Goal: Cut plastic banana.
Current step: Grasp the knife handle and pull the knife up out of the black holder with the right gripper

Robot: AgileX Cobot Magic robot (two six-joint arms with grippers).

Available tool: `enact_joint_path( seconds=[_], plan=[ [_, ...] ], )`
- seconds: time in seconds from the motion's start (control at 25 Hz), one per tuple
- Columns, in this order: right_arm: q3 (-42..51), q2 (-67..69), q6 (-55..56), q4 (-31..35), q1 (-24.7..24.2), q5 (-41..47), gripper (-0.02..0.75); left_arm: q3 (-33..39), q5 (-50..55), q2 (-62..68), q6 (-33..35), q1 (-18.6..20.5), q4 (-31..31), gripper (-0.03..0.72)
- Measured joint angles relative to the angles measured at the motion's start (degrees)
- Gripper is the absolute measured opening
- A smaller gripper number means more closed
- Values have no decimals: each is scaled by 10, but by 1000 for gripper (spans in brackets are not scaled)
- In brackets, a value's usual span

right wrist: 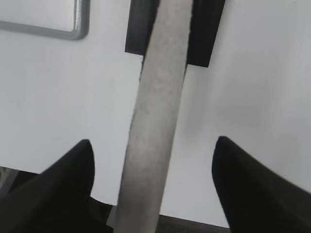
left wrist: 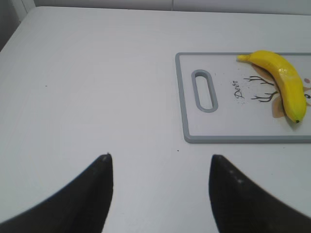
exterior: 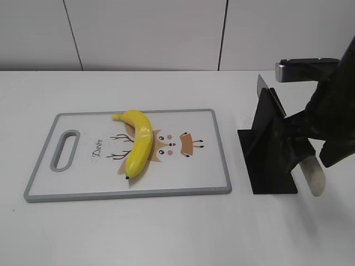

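The blade pokes above the black stand's open top, so the knife will slide free and leave the stand in place when I lift it.
The plastic banana is glossy yellow and lies curved across the middle of the cutting board. It also shows in the left wrist view on the board. A knife with a pale grey handle rests in a black stand right of the board. My right gripper is open, and its fingers straddle the knife handle without touching it. My left gripper is open and empty over bare table, off the board's handle end. It is out of the exterior view.
The board has a grey rim, a handle slot at its left end and a deer drawing under the banana. The table is white. A white wall runs behind it.
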Motion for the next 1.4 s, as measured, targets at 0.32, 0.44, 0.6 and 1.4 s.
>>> enact_joint_path(
  seconds=[0.32, 0.44, 0.6, 1.4],
  plan=[
    [0, 41, 15, 11, 0, -1, 388, 0, 0, 0, 0, 0, 0, 587],
    [-1, 42, 28, 17, 0, 3, 172, 0, 0, 0, 0, 0, 0, 587],
    [-4, 42, 33, 22, 0, 12, 173, 0, 0, 0, 0, 0, 0, 587],
    [-97, -136, -4, 24, 1, 70, 170, -4, -2, 8, 19, 0, -12, 585]
  ],
)
